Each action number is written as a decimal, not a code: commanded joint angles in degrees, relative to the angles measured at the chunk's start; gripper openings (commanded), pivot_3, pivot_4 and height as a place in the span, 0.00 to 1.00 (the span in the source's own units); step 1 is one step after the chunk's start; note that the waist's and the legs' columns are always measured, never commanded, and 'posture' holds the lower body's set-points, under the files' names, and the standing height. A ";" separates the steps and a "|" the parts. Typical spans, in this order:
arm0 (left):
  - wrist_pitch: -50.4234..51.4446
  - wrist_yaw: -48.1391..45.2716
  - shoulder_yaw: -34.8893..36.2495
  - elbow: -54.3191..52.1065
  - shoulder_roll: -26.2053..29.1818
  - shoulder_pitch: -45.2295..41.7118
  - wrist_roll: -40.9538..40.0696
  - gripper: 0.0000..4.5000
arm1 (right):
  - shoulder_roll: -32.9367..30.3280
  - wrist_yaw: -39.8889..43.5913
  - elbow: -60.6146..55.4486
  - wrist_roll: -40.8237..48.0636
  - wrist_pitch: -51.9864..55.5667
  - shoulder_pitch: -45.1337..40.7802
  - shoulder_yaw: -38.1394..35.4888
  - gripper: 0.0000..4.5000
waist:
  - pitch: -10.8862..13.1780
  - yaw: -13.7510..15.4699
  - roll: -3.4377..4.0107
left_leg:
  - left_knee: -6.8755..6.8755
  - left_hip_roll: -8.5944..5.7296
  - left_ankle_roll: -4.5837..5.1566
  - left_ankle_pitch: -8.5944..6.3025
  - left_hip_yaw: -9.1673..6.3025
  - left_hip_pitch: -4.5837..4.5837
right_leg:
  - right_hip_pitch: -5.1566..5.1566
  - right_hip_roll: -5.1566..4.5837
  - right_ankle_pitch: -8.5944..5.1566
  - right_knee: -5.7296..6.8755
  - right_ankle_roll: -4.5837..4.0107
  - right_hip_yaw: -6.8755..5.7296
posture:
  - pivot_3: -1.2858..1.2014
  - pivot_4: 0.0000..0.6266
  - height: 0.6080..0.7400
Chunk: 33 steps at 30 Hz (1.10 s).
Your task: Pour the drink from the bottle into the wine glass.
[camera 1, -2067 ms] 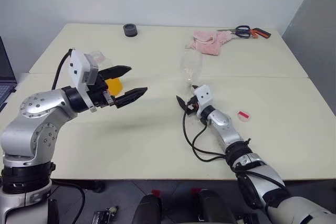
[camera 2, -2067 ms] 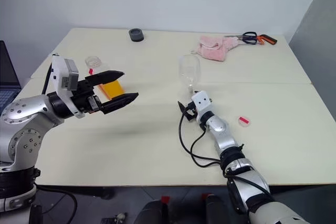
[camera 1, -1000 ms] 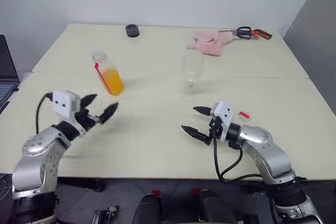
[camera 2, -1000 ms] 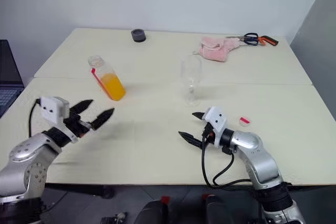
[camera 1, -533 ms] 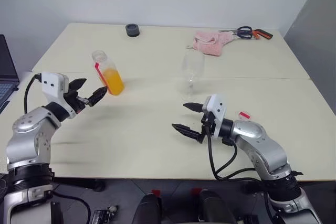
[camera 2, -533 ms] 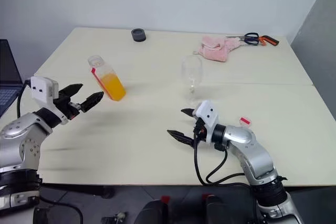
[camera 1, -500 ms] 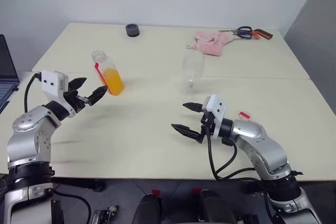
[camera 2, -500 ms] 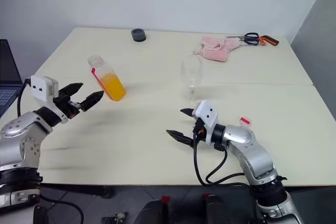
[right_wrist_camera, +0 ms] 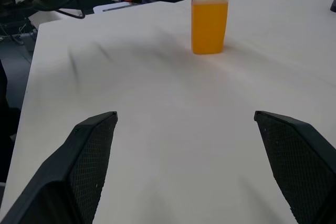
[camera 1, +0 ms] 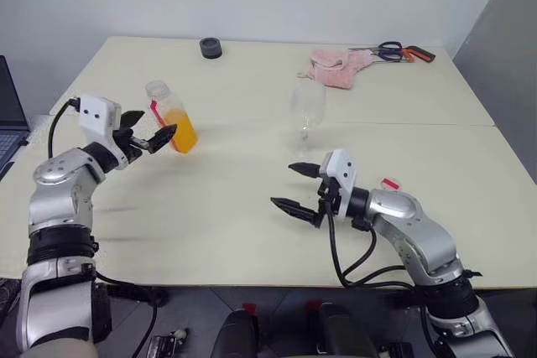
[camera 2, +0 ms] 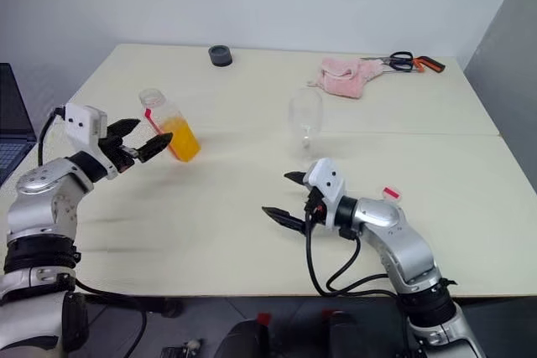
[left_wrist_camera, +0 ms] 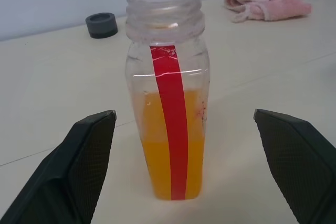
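Observation:
The orange drink (camera 1: 182,131) reaches halfway up the bottle (camera 1: 171,116), so the bottle will nearly fill the wine glass and keep some drink when I pour.
The bottle (left_wrist_camera: 168,93) stands upright on the left half of the table, uncapped, with a red strip down its side. The orange drink (camera 1: 183,135) fills about its lower half. My left gripper (camera 1: 156,126) is open and level, its tips just short of the bottle, which sits centred ahead of the gap; nothing is held. The empty wine glass (camera 1: 305,111) stands upright mid-table. My right gripper (camera 1: 284,185) hovers open in front of the glass, pointing left toward the bottle and apart from both.
A pink cloth (camera 1: 337,66) and scissors (camera 1: 394,51) lie at the back right, a black round piece (camera 1: 210,48) at the back centre. A small red-and-white cap (camera 1: 389,184) lies right of my right arm. A laptop edge (camera 1: 7,115) sits far left.
My left gripper has come down and moved forward from the table's near left up to the bottle. The right gripper has risen a little and moved left in front of the glass, still open.

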 commanded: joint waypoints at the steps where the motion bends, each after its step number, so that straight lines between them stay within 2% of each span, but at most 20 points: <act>1: -2.46 -0.24 -0.14 2.29 0.84 -3.16 1.08 1.00 | 0.10 -0.07 -2.14 1.34 -0.09 -0.73 -0.25 0.99 | 0.00 0.00 0.00 | 0.00 0.00 0.00 0.00 0.01 0.00 | 0.00 0.00 0.00 0.00 0.00 0.01 | 0.52 0.24 1.00; 19: -10.05 -0.76 -2.80 20.65 -1.96 -14.79 5.52 1.00 | 1.03 -1.16 -1.29 0.97 -0.51 -1.76 -0.38 0.99 | 0.00 -0.03 -0.01 | 0.04 -0.03 0.00 0.00 -0.01 -0.05 | -0.02 -0.01 0.00 0.00 0.00 -0.03 | 0.52 0.24 1.00; 23: -11.48 -0.90 -3.10 23.49 -2.57 -16.22 5.97 0.81 | 1.15 -1.36 -1.35 0.99 -0.52 -1.90 -0.49 1.00 | 0.00 -0.05 -0.01 | 0.04 -0.03 0.00 0.00 -0.01 -0.06 | -0.03 0.00 0.00 0.00 0.00 -0.03 | 0.52 0.24 1.00; 28: -12.29 -1.21 -2.70 25.35 -2.87 -16.84 5.78 0.44 | 1.27 -1.58 -1.52 1.06 -0.55 -1.82 -0.65 1.00 | 0.00 -0.06 -0.01 | 0.04 -0.03 0.00 0.00 -0.02 -0.07 | -0.03 0.00 0.00 0.00 0.00 -0.03 | 0.52 0.24 1.00; 30: -12.41 -1.17 -2.34 25.72 -2.87 -16.95 5.43 0.37 | 1.33 -1.67 -1.53 1.01 -0.65 -1.82 -0.70 1.00 | 0.00 -0.05 -0.01 | 0.04 -0.03 0.00 0.00 -0.02 -0.07 | -0.03 0.00 0.00 0.00 0.00 -0.04 | 0.52 0.24 1.00; 33: -12.53 -1.15 -1.93 26.00 -2.80 -17.00 5.06 0.36 | 1.44 -1.71 -1.55 1.01 -0.88 -1.82 -0.74 1.00 | 0.00 -0.06 -0.01 | 0.04 -0.03 0.00 0.00 -0.02 -0.07 | -0.03 0.00 0.00 0.00 0.00 -0.04 | 0.52 0.24 1.00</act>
